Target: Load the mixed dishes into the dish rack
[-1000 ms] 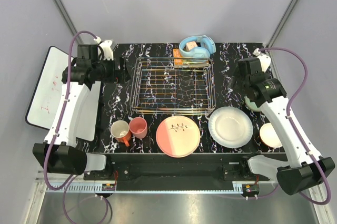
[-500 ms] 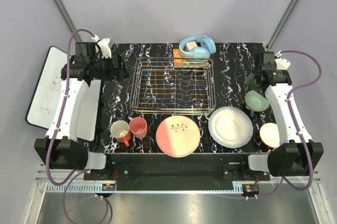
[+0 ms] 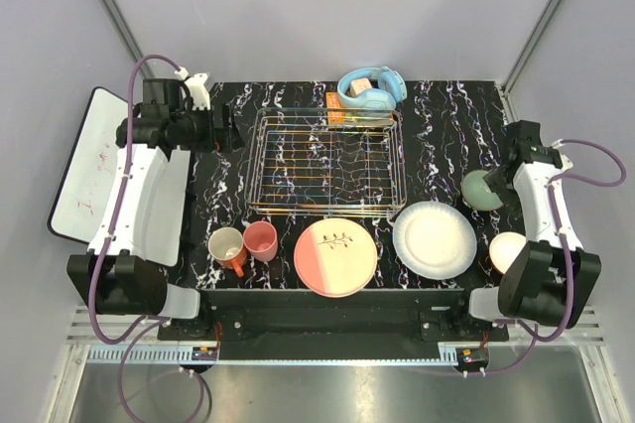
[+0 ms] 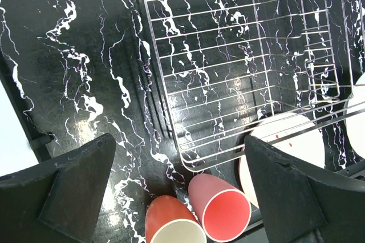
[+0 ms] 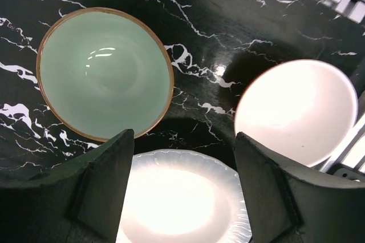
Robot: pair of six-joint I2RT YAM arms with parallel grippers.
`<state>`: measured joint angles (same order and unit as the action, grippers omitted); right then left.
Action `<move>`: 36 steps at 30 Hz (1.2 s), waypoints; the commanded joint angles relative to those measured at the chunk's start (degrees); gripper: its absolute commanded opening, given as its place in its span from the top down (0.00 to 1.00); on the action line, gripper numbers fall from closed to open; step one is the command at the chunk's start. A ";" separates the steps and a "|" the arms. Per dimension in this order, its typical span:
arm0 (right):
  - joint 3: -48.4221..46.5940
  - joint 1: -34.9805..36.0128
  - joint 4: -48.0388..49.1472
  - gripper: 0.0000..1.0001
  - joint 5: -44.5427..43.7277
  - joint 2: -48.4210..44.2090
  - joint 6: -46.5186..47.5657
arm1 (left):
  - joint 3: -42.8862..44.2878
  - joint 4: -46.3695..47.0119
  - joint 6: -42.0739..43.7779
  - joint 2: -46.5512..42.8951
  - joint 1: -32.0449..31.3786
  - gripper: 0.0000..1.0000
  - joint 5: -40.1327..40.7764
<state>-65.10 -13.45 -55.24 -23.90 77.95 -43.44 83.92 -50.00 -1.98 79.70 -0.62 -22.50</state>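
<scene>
My right gripper is going down, and there is an open gap (image 5: 204,97) between the pale green bowl's rim and the orange-outside white bowl. It should keep going down astride that rim (image 5: 171,90) and close there.
The empty silver dish rack (image 3: 325,160) stands mid-table. In front of it lie the pink-and-cream plate (image 3: 335,256) and the white plate (image 3: 434,239). The salmon-pink cup (image 3: 261,240) and the cream mug (image 3: 227,247) stand front left. The pale green bowl (image 3: 480,190) and the orange-outside white bowl (image 3: 508,249) sit at the right. My left gripper (image 4: 179,197) is open and empty, high left of the rack (image 4: 239,55), behind cup (image 4: 219,206) and mug (image 4: 171,223). My right gripper (image 5: 185,180) is open and empty, right of the white plate (image 5: 182,197), by the green bowl (image 5: 105,72).
Light blue headphones (image 3: 372,88) lie on an orange box behind the rack. A white board with red marks (image 3: 89,160) lies off the table's left edge. Grey walls close in the back and sides.
My right arm has swung right and toward the front and come down, uncovering most of the green bowl. My left arm has barely moved. No dish has moved.
</scene>
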 commanded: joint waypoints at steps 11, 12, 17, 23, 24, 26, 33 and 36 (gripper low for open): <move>0.06 -2.28 4.97 0.23 1.75 8.62 -5.69 | 1.07 3.24 2.94 1.86 0.54 0.01 -2.46; 0.32 -2.37 5.58 0.23 1.67 8.97 -5.95 | 1.07 3.33 3.21 1.95 0.54 0.01 -2.63; 0.94 -3.25 6.55 0.22 0.87 12.04 -6.30 | 0.63 3.33 3.38 1.95 2.38 0.01 -3.25; 1.29 -3.60 7.96 0.23 0.52 14.86 -6.31 | -0.42 3.42 3.91 1.95 3.61 0.01 -4.04; 1.29 -3.68 8.39 0.23 0.52 15.29 -6.39 | -0.42 3.50 3.91 1.86 3.70 0.01 -4.13; 1.29 -3.77 9.10 0.23 0.43 16.70 -6.57 | -0.60 3.42 4.00 1.86 3.96 0.01 -4.22; 2.34 -3.95 13.49 0.26 0.08 21.10 -6.92 | -0.60 3.42 4.17 0.98 4.31 0.01 -4.57; 2.26 -3.95 13.93 0.33 0.78 22.51 -7.62 | -0.86 2.89 4.79 0.55 4.40 0.01 -5.80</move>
<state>-63.16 -16.99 -43.75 -21.69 99.24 -49.34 83.74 -49.17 1.61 81.91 3.40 -25.47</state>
